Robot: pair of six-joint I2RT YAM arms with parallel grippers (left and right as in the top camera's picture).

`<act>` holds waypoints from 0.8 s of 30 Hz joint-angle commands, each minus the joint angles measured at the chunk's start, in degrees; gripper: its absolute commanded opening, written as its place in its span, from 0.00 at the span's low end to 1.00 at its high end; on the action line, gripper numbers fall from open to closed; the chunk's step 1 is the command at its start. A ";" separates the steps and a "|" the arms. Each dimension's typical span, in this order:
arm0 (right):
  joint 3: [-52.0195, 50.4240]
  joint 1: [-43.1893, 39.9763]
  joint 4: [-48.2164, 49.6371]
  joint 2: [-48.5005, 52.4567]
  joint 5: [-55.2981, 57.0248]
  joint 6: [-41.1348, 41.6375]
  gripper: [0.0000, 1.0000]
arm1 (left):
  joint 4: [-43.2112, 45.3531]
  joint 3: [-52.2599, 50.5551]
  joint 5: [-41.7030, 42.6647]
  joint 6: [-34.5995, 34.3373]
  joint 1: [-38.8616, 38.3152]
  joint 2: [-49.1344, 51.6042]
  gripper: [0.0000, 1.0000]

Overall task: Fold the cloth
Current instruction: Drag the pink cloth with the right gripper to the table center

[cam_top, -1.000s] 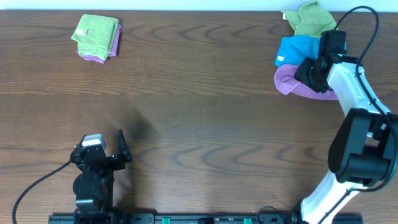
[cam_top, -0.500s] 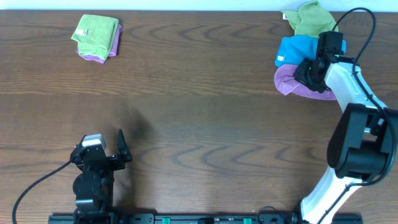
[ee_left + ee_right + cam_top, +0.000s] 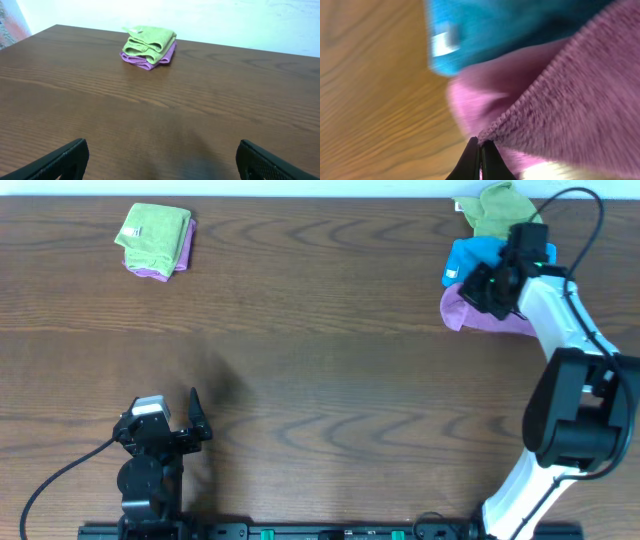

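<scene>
The purple cloth [image 3: 459,310] is bunched up against the blue cloth, far from my left gripper, so my right gripper must pull it to the open middle [image 3: 290,355] before folding.
The purple cloth [image 3: 470,313] lies bunched at the far right of the table, just in front of a bright blue cloth [image 3: 470,256]. My right gripper [image 3: 482,285] is over its back edge and is shut on a fold of the purple cloth [image 3: 570,100], which fills the right wrist view; the fingertips [image 3: 481,150] are pinched together on the terry edge. My left gripper [image 3: 197,415] rests near the table's front left, open and empty [image 3: 160,160].
A light green cloth [image 3: 500,208] lies behind the blue cloth [image 3: 495,25] at the far right corner. A folded green cloth on a folded purple one [image 3: 156,238] sits at the far left, also in the left wrist view [image 3: 149,45].
My right gripper has moved left and toward the back over the purple cloth, lifting its edge; more of the cloth shows below the arm. The left arm has not moved.
</scene>
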 commanded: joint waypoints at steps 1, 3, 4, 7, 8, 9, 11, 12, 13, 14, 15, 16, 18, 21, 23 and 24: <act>2.71 5.31 1.16 -2.54 -6.71 0.72 0.02 | -0.48 -1.44 -0.83 0.42 0.33 -0.28 0.95; 3.50 9.22 3.76 -2.54 -9.42 0.72 0.02 | -0.48 -1.44 -0.83 0.39 0.33 -0.28 0.95; 3.72 12.17 6.54 -2.54 -11.06 0.74 0.02 | -0.48 -1.44 -0.83 0.39 0.33 -0.28 0.95; 4.81 20.22 13.29 -2.54 -13.84 0.72 0.02 | -0.48 -1.44 -0.83 0.39 0.33 -0.28 0.95; 5.77 23.08 14.67 -2.54 -14.32 0.68 0.02 | -0.48 -1.44 -0.81 0.39 0.33 -0.28 0.95; 6.58 24.90 15.04 -2.54 -14.45 0.57 0.02 | -0.48 -1.44 -0.83 0.39 0.33 -0.28 0.96; 10.12 29.24 13.97 -2.54 -16.76 -3.67 0.02 | -0.48 -1.44 -0.83 0.39 0.33 -0.28 0.96; 11.65 30.21 12.13 -2.56 -17.49 -5.68 0.01 | -0.48 -1.44 -0.81 0.39 0.33 -0.28 0.95; 13.00 30.71 9.64 -2.56 -17.16 -7.54 0.02 | -0.48 -1.44 -0.81 0.39 0.33 -0.28 0.95; 14.91 30.91 5.16 -2.56 -15.61 -9.66 0.01 | -0.48 -1.44 -0.81 0.39 0.33 -0.28 0.95; 16.26 30.60 0.98 -2.56 -13.44 -10.01 0.02 | -0.48 -1.44 -0.83 0.39 0.33 -0.28 0.95; 17.16 29.88 -2.67 -2.56 -11.21 -10.01 0.01 | -0.48 -1.44 -0.83 0.39 0.33 -0.28 0.95; 18.29 27.17 -10.69 -2.58 -5.31 -9.53 0.01 | -0.48 -1.44 -0.81 0.39 0.33 -0.28 0.95; 18.64 22.23 -16.76 -2.58 -3.41 -4.22 0.01 | -0.48 -1.44 -0.83 0.39 0.33 -0.28 0.95; 18.64 20.09 -15.72 -2.58 -8.02 -4.15 0.02 | -0.48 -1.44 -0.83 0.39 0.33 -0.28 0.95; 18.64 19.91 -14.93 -2.58 -8.83 -4.15 0.01 | -0.48 -1.44 -0.83 0.39 0.33 -0.28 0.96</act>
